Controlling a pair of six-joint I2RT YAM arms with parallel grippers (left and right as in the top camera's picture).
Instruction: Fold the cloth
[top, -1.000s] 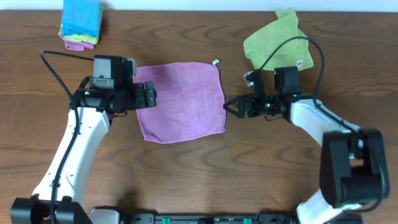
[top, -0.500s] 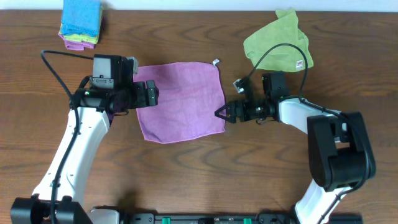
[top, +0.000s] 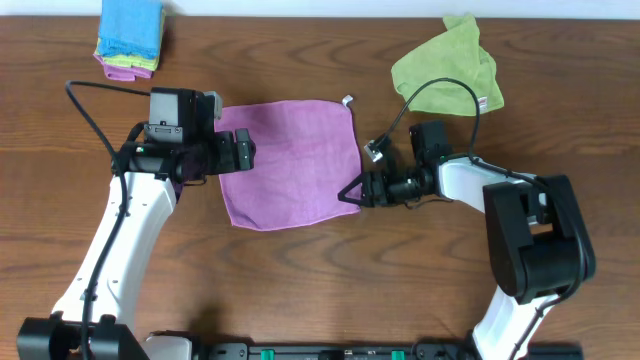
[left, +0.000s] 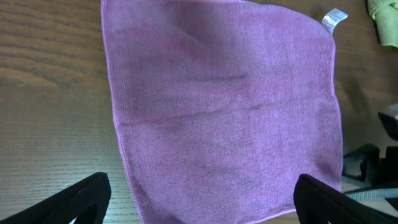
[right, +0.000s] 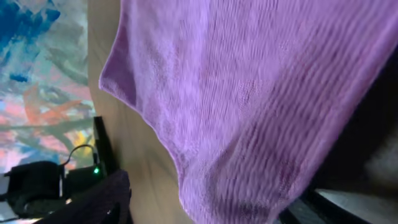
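One finger of my right gripper is touching the purple cloth's near corner (right: 267, 202), so next I move back and get the cloth's corner (top: 357, 210) into the middle of the open fingers.
The purple cloth (top: 290, 160) lies flat on the table, its small white tag (top: 347, 99) at the far right corner. My left gripper (top: 245, 152) hovers over the cloth's left edge. In the left wrist view its fingers (left: 199, 190) are spread wide open over the cloth (left: 224, 106), with the tag (left: 334, 17) at the top right. My right gripper (top: 352, 193) is at the cloth's near right corner. In the right wrist view it (right: 217, 208) is open, and the cloth's corner (right: 249, 112) lies between the jaws.
A crumpled green cloth (top: 450, 70) with a white tag lies at the back right, and its edge shows in the left wrist view (left: 385, 18). A stack of folded blue and coloured cloths (top: 130, 35) sits at the back left. Bare wooden table (top: 300, 280) lies toward the front.
My right gripper has moved left and toward the front, from beside the cloth's right edge to its near right corner. The left arm and the cloth have not moved.
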